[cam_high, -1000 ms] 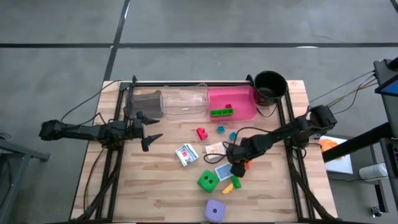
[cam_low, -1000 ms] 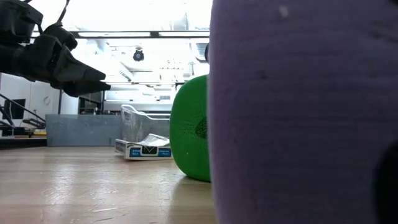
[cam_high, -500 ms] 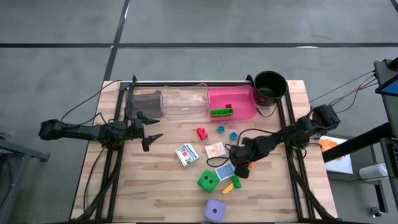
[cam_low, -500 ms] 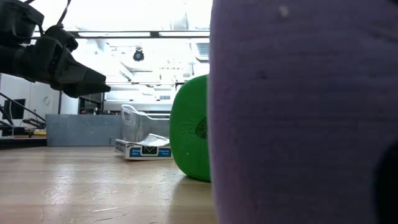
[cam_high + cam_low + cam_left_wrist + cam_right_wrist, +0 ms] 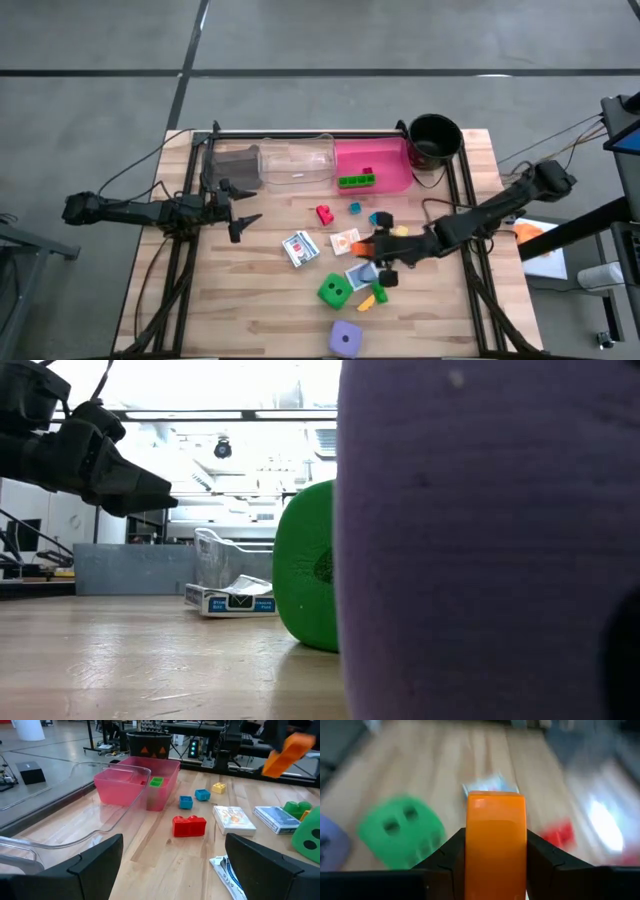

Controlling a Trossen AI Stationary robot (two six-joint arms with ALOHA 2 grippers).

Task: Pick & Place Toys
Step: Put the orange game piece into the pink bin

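Observation:
The orange brick [image 5: 362, 250] is clear of the toys, and the pink tray [image 5: 387, 153] has open room. My right gripper should keep going there and let go inside the tray.
My right gripper [image 5: 372, 246] hangs above the table's middle right, shut on an orange brick [image 5: 496, 835], which the left wrist view also shows in the air [image 5: 289, 752]. Below it lie a green die [image 5: 334, 291], a purple die [image 5: 346, 338], three white cards [image 5: 299, 248], a red brick [image 5: 324, 213], two teal bricks [image 5: 354, 208], a yellow brick [image 5: 400, 231] and a green and a yellow brick [image 5: 378, 293]. My left gripper [image 5: 240, 210] waits open at the table's left, touching nothing. My right gripper pinches the orange brick between its two fingers [image 5: 447, 855], one on each long side [image 5: 470, 850]. The fingers slant down toward the table's left and lie along the brick, which juts out past them. The brick is lifted clear of the table.
Along the far edge stand a grey tray [image 5: 230, 165], a clear tray [image 5: 296, 163] and a pink tray [image 5: 392, 178] that holds a green brick [image 5: 356, 181]. A round black pot [image 5: 435, 138] sits at the far right corner. The purple die [image 5: 490, 540] fills the low view's right.
My right gripper has risen from the table with the orange brick and tipped from pointing down toward level. The brick, which lay by the green and yellow bricks, is now lifted clear and has gone toward the table's left and far edge.

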